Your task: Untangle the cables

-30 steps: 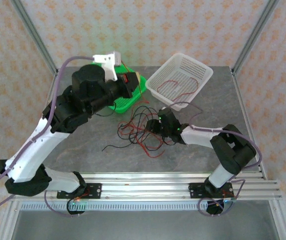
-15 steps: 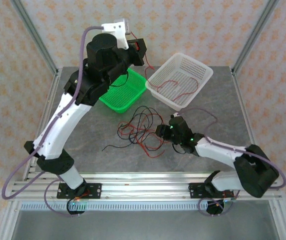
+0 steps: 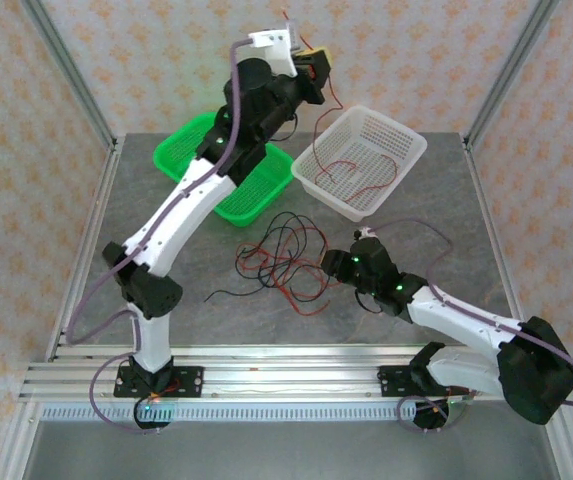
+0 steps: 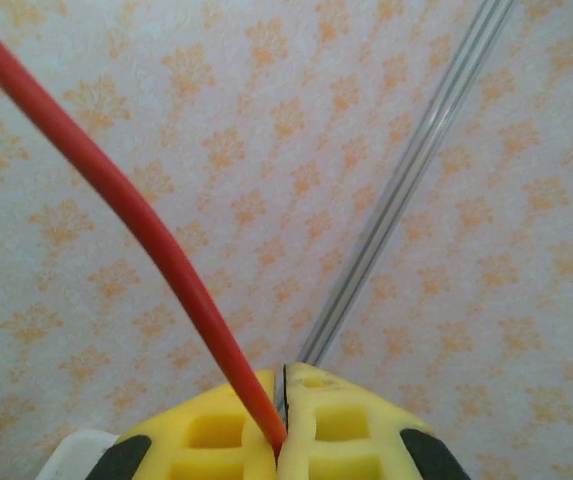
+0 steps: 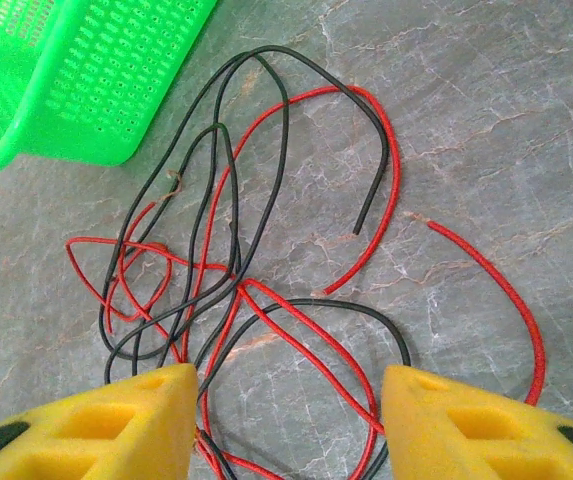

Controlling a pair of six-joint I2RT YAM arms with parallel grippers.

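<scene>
The red cable is clear of the tangle, and its tail point(image 3: 316, 152) is over the white basket point(image 3: 360, 165). My left gripper should go on down and let go inside the basket.
A tangle of thin red and black cables point(image 3: 281, 262) lies on the grey table, spread wide in the right wrist view point(image 5: 236, 280). My left gripper point(image 3: 316, 64) is raised high at the back, near the wall. Its yellow fingers point(image 4: 346, 435) are shut on one red cable point(image 4: 136, 220), which runs up and to the left from the jaws. My right gripper point(image 3: 339, 263) hovers low at the tangle's right edge. It is open point(image 5: 286, 425), with red and black loops on the table between its fingers point(image 5: 141, 420).
A white basket point(image 3: 401, 150) at the back right holds red cables point(image 3: 351, 172). A green basket point(image 3: 251, 195) stands left of it, under the left arm, and shows in the right wrist view point(image 5: 86, 70). Metal frame posts stand at the back corners.
The left arm has swung up and back from over the green basket to high near the wall, shut on the red cable. The right arm has risen a little, its gripper shifting slightly right.
</scene>
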